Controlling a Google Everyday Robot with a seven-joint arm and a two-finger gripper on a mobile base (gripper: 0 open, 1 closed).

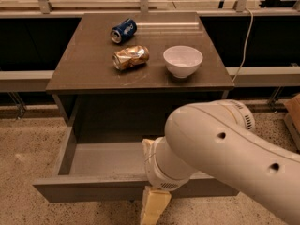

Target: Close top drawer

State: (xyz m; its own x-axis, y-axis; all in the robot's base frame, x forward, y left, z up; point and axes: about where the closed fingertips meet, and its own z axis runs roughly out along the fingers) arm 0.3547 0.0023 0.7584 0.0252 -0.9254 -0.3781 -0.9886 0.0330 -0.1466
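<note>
The extended top drawer [105, 159] hides the cabinet's lower front side [89, 189], so the robot should expect hidden lower drawers to come into sight as it pushes the top drawer in.
The top drawer [93, 189] is pulled far out of the grey-brown cabinet, and its lighter grey box [105, 159] is empty. Its flat front panel faces me at the bottom of the camera view. My gripper [151, 182] is at the middle of that front panel, mostly hidden behind my big white arm [225, 158]. One cream finger [149, 148] shows inside the drawer and the other [154, 207] hangs in front of the panel, so the jaws stand open across the front panel.
On the cabinet top [84, 64] lie a blue can [123, 30] and a crushed gold can [131, 57], with a white bowl [183, 61] upright to their right. Dark low shelving runs left and right. The floor is speckled stone. A cardboard box [293, 111] is at the right edge.
</note>
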